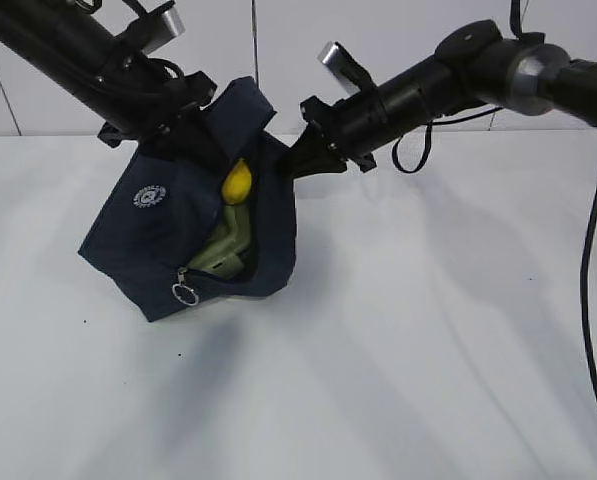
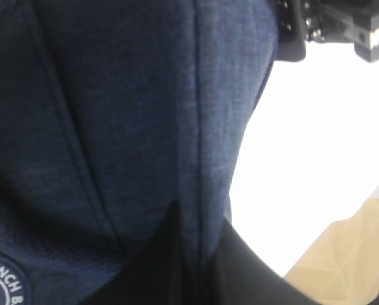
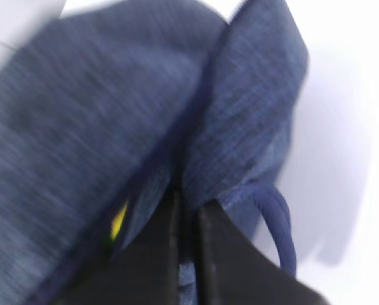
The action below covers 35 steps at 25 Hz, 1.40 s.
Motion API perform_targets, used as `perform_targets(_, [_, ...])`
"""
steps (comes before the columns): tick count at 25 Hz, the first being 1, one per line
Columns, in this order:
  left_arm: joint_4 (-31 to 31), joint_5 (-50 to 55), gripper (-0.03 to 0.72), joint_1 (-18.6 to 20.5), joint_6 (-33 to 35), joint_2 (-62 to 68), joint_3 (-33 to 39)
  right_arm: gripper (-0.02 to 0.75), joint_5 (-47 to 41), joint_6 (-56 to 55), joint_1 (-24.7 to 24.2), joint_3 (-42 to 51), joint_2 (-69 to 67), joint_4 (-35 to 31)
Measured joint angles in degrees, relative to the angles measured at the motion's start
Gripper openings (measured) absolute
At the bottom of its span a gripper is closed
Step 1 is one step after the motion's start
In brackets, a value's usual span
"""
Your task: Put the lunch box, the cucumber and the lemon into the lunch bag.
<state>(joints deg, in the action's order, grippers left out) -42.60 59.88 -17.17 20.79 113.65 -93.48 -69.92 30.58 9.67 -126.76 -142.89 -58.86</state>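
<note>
The lunch bag is hanging at a tilt with the lemon at its opening (image 1: 237,183), so the robot's left gripper should swing back toward the right gripper and set the bag upright.
The navy lunch bag (image 1: 158,235) hangs tilted above the white table, held up by both arms, its zipper mouth open toward the camera. The yellow lemon (image 1: 237,183) and the sage-green lid of the lunch box (image 1: 223,255) show inside the opening. The cucumber is hidden. My left gripper (image 1: 168,125) is shut on the bag's upper left edge; the fabric (image 2: 145,127) fills the left wrist view. My right gripper (image 1: 290,160) is shut on the bag's right edge (image 3: 240,114). A sliver of lemon (image 3: 118,222) and a handle loop (image 3: 281,222) show in the right wrist view.
The silver ring pull (image 1: 185,294) hangs at the low end of the zipper. The round white logo (image 1: 149,196) faces the camera. The white table (image 1: 428,350) spreads below. A black cable (image 1: 590,280) hangs at the right edge.
</note>
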Motion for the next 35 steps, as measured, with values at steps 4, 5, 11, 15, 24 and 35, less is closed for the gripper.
perform_targets(4, [-3.93,-1.09,0.008,-1.79,0.36,0.00,0.00,0.016,-0.74,-4.08,-0.47,-5.18,1.96,5.47])
perform_targets(5, [-5.25,-1.36,0.008,-2.21,0.36,0.00,0.00,0.016,-0.99,-5.41,-0.47,-6.56,2.45,7.35])
perform_targets(11, [-16.80,-4.31,0.008,-3.99,0.67,0.00,0.00,0.015,-2.00,-8.56,-0.90,-9.68,6.64,13.76])
perform_targets(15, [-20.86,-6.73,0.008,-5.57,0.90,0.04,0.00,0.015,-2.00,-9.97,-0.90,-9.68,8.09,15.29])
perform_targets(24, [-21.72,-8.31,0.008,-8.09,1.70,5.45,0.23,0.015,-2.35,-12.22,-0.16,-9.68,8.09,21.32])
perform_targets(35, [-18.19,-8.10,0.008,-6.47,1.91,5.55,0.32,0.015,-2.19,-13.91,0.25,-9.68,7.62,24.87])
